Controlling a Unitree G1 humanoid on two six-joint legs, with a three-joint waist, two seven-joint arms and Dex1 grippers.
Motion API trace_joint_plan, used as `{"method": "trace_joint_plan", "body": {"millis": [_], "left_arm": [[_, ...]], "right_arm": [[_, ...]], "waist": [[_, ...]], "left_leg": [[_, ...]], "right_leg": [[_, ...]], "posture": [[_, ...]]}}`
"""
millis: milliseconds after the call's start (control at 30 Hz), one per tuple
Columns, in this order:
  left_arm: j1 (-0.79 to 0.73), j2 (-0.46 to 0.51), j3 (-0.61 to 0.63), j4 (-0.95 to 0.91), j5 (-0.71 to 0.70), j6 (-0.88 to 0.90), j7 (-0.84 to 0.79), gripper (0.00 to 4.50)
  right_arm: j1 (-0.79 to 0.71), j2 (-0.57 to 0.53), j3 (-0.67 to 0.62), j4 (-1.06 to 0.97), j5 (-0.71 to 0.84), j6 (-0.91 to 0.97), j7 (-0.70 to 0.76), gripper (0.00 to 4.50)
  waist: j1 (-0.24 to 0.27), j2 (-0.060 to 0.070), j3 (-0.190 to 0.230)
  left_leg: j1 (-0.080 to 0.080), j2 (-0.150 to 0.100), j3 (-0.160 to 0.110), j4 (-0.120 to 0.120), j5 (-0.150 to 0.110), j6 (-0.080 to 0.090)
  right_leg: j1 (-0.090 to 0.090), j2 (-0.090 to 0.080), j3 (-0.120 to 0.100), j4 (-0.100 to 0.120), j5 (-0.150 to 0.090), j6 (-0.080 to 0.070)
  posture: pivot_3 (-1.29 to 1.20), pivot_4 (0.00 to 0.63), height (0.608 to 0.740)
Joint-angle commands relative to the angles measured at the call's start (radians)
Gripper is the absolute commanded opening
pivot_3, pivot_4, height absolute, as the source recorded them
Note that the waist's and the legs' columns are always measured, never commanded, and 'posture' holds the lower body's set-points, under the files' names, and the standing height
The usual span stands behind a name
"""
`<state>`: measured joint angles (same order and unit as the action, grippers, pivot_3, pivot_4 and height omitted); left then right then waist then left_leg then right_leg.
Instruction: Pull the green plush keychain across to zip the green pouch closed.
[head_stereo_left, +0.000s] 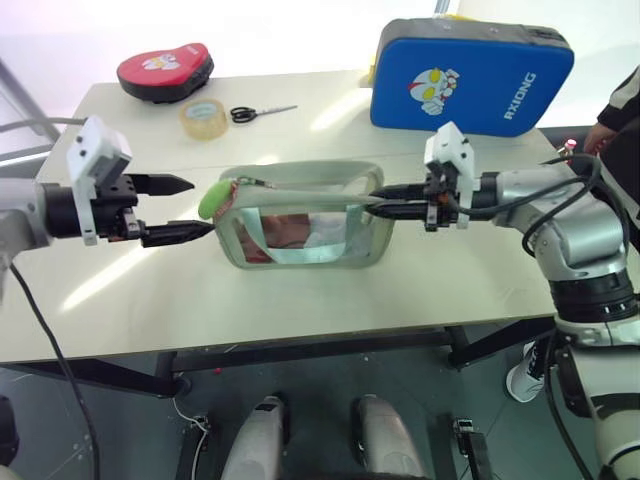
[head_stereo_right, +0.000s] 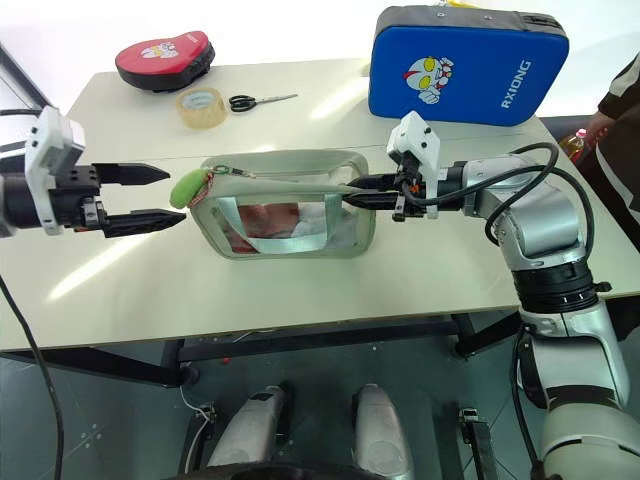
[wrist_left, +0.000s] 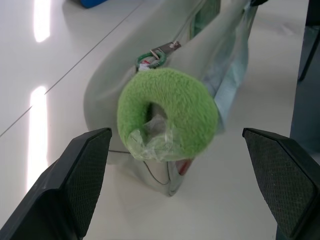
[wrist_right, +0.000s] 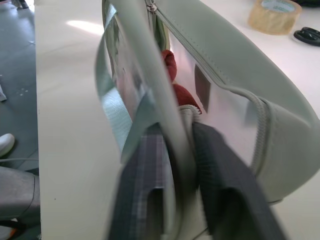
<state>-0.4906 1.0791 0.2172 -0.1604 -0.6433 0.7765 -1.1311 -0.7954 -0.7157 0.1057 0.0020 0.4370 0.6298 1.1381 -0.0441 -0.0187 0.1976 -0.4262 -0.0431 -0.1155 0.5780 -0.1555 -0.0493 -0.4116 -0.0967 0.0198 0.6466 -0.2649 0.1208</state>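
Observation:
My right gripper pins just the green pouch's far rim (head_stereo_left: 372, 201), so I expect the green pouch's keychain end (head_stereo_left: 233, 218) to swing along when I pull the green plush keychain.
The green pouch (head_stereo_left: 300, 222) stands in the middle of the table, with pale sage edges, clear sides and red and white contents. The green plush keychain (head_stereo_left: 213, 199) hangs at its left end, on the zipper pull (wrist_left: 162, 51). My left gripper (head_stereo_left: 196, 207) is open just left of the plush, which sits between and a little beyond the fingertips (wrist_left: 82, 170) without touching them. My right gripper (head_stereo_left: 378, 203) is shut on the pouch's right end, its fingers (wrist_right: 225, 190) clamping the pale fabric rim.
At the back of the table (head_stereo_left: 120, 290) stand a big blue cartoon-print case (head_stereo_left: 470, 75), a red pad (head_stereo_left: 165, 70), a tape roll (head_stereo_left: 203, 118) and scissors (head_stereo_left: 258, 113). A person (head_stereo_left: 622, 130) stands at the far right edge.

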Motion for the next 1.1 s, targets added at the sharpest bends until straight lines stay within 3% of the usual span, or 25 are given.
{"method": "trace_joint_plan", "body": {"millis": [33,200,467,567,800,1100], "left_arm": [[0.007,0.008,0.037,-0.026,-0.001,-0.013,0.015,4.5],[0.017,-0.011,0.004,-0.014,0.05,-0.063,0.055,4.5],[-0.108,-0.17,-0.109,0.065,0.133,-0.125,0.148,4.5],[-0.125,-0.196,-0.112,0.074,0.137,-0.153,0.139,3.59],[-0.189,-0.151,-0.121,0.135,0.195,-0.212,0.086,0.16],[-0.378,-0.243,-0.263,0.191,0.369,-0.448,0.085,0.04]], "right_arm": [[-0.024,-0.001,-0.012,-0.015,0.0,-0.022,0.016,0.01],[-0.045,0.005,-0.011,0.033,-0.03,-0.055,0.017,0.01],[-0.082,0.013,-0.007,0.067,-0.048,-0.081,0.047,0.01],[-0.072,0.016,-0.008,0.059,-0.049,-0.079,0.049,0.0],[-0.062,0.012,-0.013,0.058,-0.056,-0.082,0.053,0.0],[-0.072,0.022,-0.01,0.071,-0.065,-0.095,0.049,0.0]], "waist": [[0.0,0.0,0.0],[0.001,0.0,0.0],[0.005,-0.001,0.0],[0.0,0.0,0.0],[0.0,0.0,0.0],[0.005,-0.001,0.0]], "left_leg": [[0.0,0.0,0.0,0.0,0.0,0.0],[0.0,0.0,0.0,0.0,0.0,0.0],[0.0,-0.002,0.0,0.001,0.0,0.0],[0.0,-0.002,0.0,0.001,0.0,0.0],[0.0,-0.002,0.0,0.001,0.0,0.0],[0.0,-0.003,0.0,0.002,0.0,0.0]], "right_leg": [[0.0,0.0,0.0,0.0,0.0,0.0],[0.0,0.0,0.0,0.0,0.0,0.0],[0.001,0.0,0.0,0.0,0.0,0.0],[0.001,0.0,0.0,0.0,0.0,0.0],[0.0,0.001,0.0,0.001,0.0,0.0],[0.001,0.0,0.0,0.0,0.0,0.0]], "posture": [[0.0,0.15,0.74],[0.0,0.15,0.74],[0.0,0.15,0.74],[0.0,0.15,0.74],[0.0,0.15,0.74],[0.0,0.15,0.74]]}}
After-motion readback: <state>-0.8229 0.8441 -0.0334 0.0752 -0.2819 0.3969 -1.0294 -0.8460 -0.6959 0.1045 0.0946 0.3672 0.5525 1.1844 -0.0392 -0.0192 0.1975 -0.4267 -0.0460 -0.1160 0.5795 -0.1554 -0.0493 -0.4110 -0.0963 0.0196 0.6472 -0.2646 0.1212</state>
